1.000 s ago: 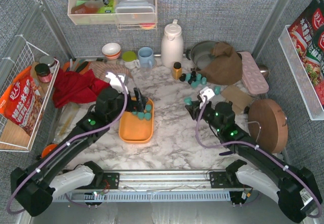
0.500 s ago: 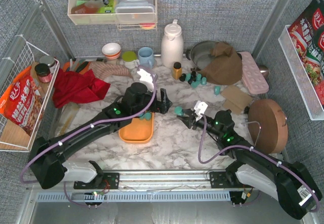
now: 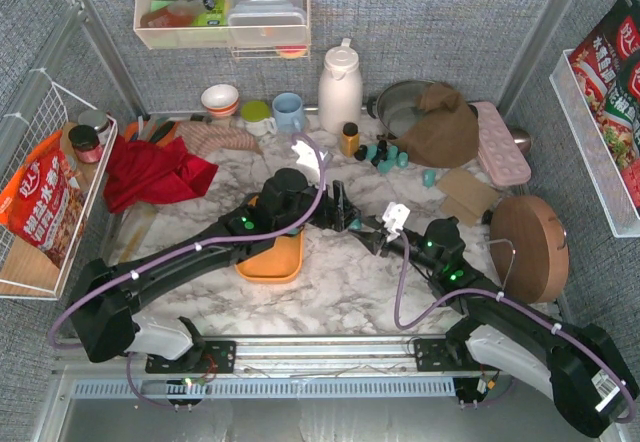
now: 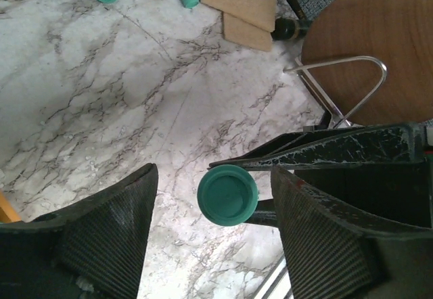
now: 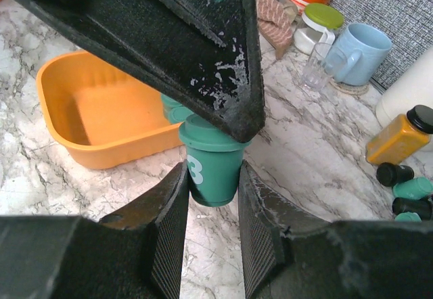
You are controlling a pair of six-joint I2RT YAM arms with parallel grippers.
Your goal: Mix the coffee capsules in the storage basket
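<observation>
My right gripper is holding the teal capsule (image 5: 214, 175) short of the orange storage basket (image 5: 111, 106). My left gripper should take over the capsule and put it in the basket.
My right gripper (image 5: 213, 177) is shut on a teal coffee capsule (image 5: 213, 170) marked 3, held upright above the marble just right of the orange storage basket (image 5: 101, 109). My left gripper (image 4: 215, 191) reaches across from the left. Its open fingers straddle the same capsule (image 4: 227, 195), with a gap on each side. From above, both grippers meet at the capsule (image 3: 355, 224) beside the basket (image 3: 270, 260), which the left arm mostly covers. A bit of teal (image 5: 174, 109) shows inside the basket. More teal and black capsules (image 3: 385, 154) lie at the back.
An amber bottle (image 3: 349, 139), a white thermos (image 3: 340, 87) and a blue mug (image 3: 288, 112) stand behind. A round wooden board (image 3: 527, 247) with a wire handle lies to the right. Cardboard pieces (image 3: 465, 194) lie near it, and a red cloth (image 3: 150, 172) at the left.
The left arm swung right from over the basket to the right gripper, and its jaws stayed wide open. The right gripper carried its capsule a little leftward to meet it.
</observation>
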